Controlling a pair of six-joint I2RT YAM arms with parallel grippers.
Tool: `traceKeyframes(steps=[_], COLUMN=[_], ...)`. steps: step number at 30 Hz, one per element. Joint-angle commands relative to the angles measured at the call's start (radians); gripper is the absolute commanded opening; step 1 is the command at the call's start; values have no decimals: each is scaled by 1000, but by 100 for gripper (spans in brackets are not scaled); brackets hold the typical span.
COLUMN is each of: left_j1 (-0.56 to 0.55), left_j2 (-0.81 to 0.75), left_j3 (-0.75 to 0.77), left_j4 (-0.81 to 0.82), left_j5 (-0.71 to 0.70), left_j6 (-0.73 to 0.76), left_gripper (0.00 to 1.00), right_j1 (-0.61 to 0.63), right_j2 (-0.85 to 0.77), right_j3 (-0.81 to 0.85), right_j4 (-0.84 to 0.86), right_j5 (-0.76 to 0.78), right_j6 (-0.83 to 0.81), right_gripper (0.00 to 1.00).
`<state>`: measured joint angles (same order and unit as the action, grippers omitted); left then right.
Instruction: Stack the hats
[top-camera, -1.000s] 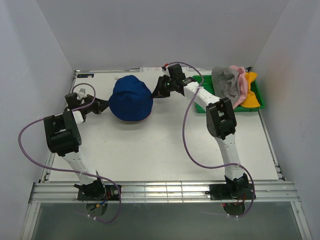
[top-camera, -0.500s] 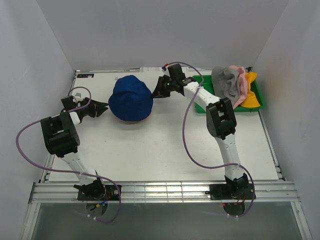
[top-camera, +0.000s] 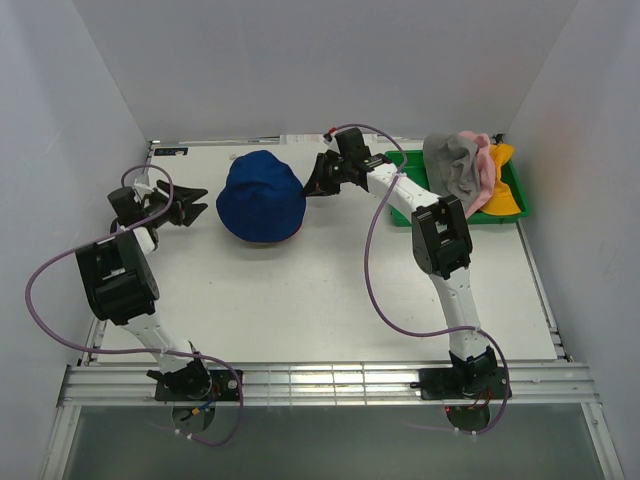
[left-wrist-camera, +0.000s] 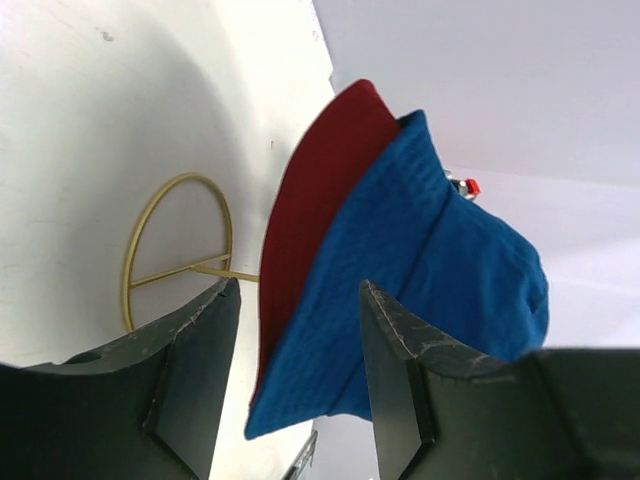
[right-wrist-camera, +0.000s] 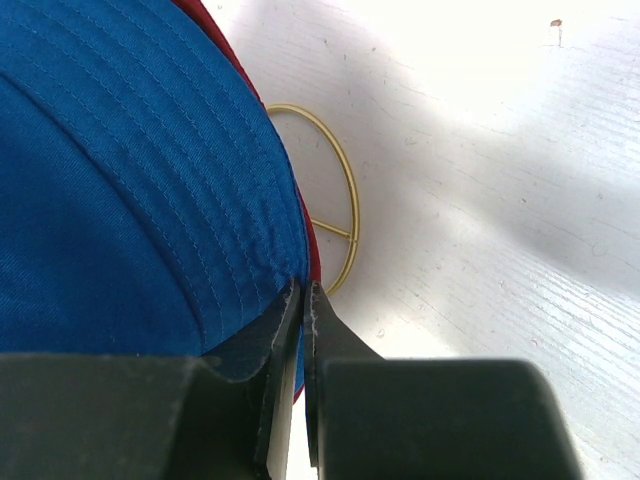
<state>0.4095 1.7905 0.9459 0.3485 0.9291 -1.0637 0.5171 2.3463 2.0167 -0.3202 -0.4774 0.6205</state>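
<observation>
The dark red hat's edge sticks out a little past the blue hat, so my left gripper should squeeze both edges together while my right gripper holds the other side.
The blue hat sits crown-up over the dark red hat, whose brim peeks out beneath it. My left gripper stands open just left of the pair, not touching; in the left wrist view its gripper frames both brims. My right gripper is at the blue hat's right edge, and in the right wrist view the gripper is shut on the blue hat at its brim. The grey hat, pink hat and yellow-orange hat lie heaped on the green tray.
A thin wire ring stands on the white table under the stacked hats as the base of their stand, and shows again as a wire ring in the right wrist view. White walls close in the table on three sides. The tray sits in the back right corner.
My left gripper has opened and drawn back leftward from the hats' brim. The right gripper and the hats have stayed put.
</observation>
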Motion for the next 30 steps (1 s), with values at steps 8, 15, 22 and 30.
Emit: traceKeyframes(steps=[8,15,22,30], left_j1=[-58,-67,-70,-72], left_j2=[3,10,12,21], left_j3=[-12,-16,-21,-42], left_j4=[175,178,179,188], left_j5=[79,77,83,85], left_j6=[-79,-76,-74,-70], left_gripper=[61,60,57,50], right_j1=[-8,-8,-6,-8], right_j2=[15,15,16,21], right_j3=[47,50,42,39], right_j4=[-36,-37,-33,-26], right_j5=[28,29,26,23], right_j6=[-25,-25,-24,-19], right_gripper=[8,8,8,8])
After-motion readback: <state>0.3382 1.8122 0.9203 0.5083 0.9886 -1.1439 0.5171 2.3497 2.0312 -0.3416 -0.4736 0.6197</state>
